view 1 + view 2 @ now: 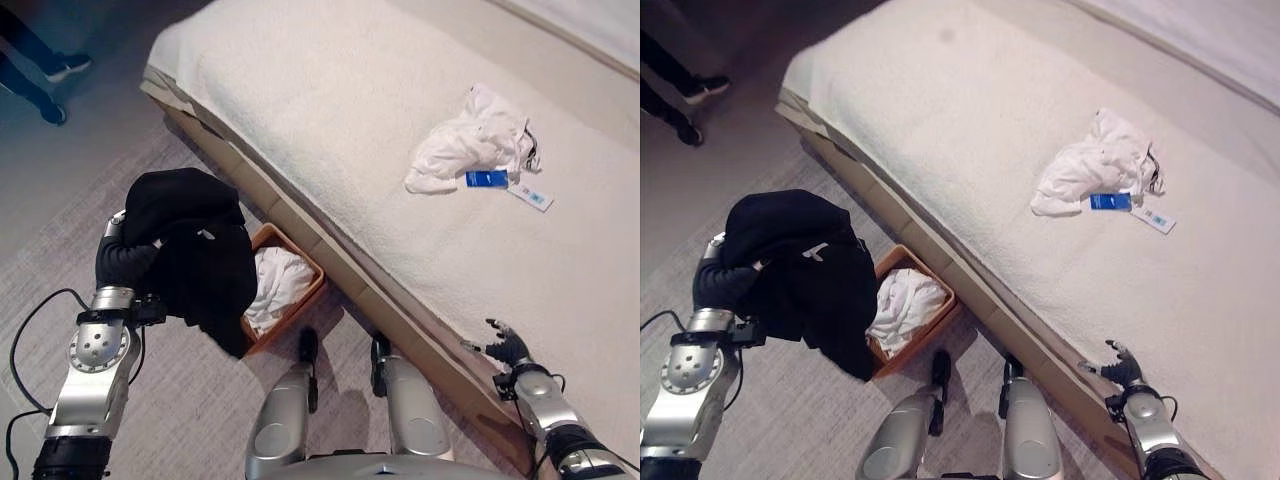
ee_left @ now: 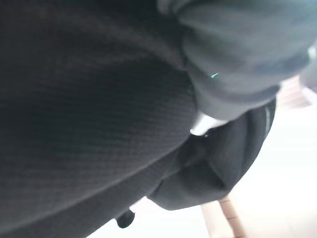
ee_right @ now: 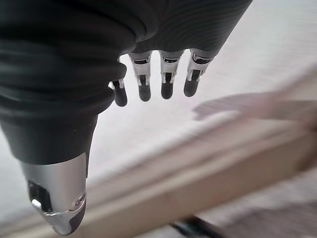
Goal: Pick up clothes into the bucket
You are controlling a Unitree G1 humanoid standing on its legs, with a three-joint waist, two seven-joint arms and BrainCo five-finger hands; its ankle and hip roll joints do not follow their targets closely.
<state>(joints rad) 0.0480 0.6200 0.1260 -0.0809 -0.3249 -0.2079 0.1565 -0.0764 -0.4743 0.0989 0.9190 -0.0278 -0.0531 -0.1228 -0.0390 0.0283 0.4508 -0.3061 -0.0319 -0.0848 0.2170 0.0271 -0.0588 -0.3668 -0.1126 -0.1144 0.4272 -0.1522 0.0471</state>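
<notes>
The white garment (image 1: 460,152) will fall open into a long, limp drape when I lift it, because soft, loose folds (image 1: 487,122) are piled together on the bed.
A black garment (image 1: 195,255) hangs bunched over my left hand (image 1: 122,264), lifted above the floor just left of the brown basket (image 1: 312,262). The same dark cloth (image 2: 99,114) covers the left wrist view. White clothes (image 1: 275,285) lie inside the basket, which stands on the floor against the bed's side. A white garment (image 1: 470,145) with a blue tag lies crumpled on the bed (image 1: 330,110). My right hand (image 1: 508,347) hovers at the bed's near edge, open and holding nothing, its fingers (image 3: 166,84) straight.
The bed's padded side rail (image 1: 300,225) runs diagonally beside the basket. A person's legs and shoes (image 1: 45,75) stand at the far left on the floor. Grey carpet (image 1: 60,190) lies left of the bed.
</notes>
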